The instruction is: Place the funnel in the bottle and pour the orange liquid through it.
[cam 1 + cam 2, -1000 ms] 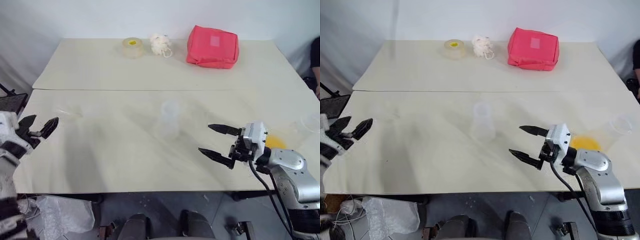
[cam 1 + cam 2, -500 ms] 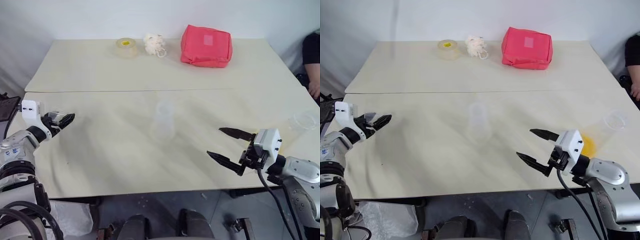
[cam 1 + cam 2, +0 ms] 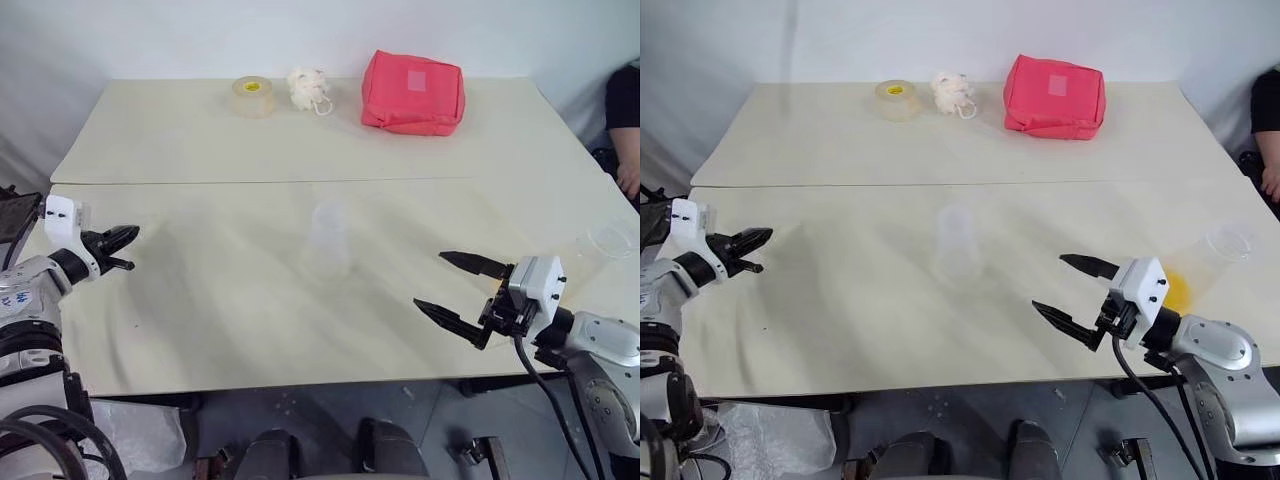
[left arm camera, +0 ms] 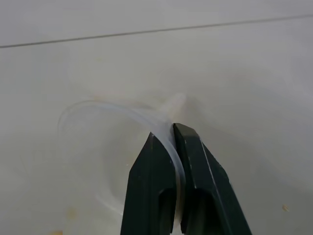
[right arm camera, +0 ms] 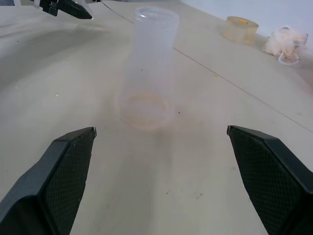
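My left gripper should keep carrying the funnel by the funnel's rim until the spout is in the bottle's opening [image 3: 955,214], then let go, as the funnel's spout [image 4: 175,104] is free to go in.
The funnel [image 4: 98,105], translucent and whitish, lies on its side on the cream table [image 3: 220,300] near the left edge. My left gripper [image 4: 172,131] is shut on its thin rim; the same gripper [image 3: 125,245] hovers low over the table's left side. The clear bottle [image 3: 328,240] stands upright mid-table, uncapped, also seen close up [image 5: 149,63]. My right gripper [image 3: 430,280] is open and empty, level, to the right of the bottle and pointing toward it. The orange liquid [image 3: 1177,291] sits in an upright clear cup [image 3: 1218,250] behind the right gripper.
At the table's far edge lie a red pouch [image 3: 413,92], a tape roll [image 3: 252,95] and a white fluffy ball [image 3: 306,88]. A person's arm [image 3: 625,130] shows at the right edge. A seam [image 3: 300,181] crosses the table.
My left gripper reached forward over the table's left side and went from open to shut on the funnel's rim. The right gripper stayed open and moved slightly right, away from the bottle. The camera shifted slightly.
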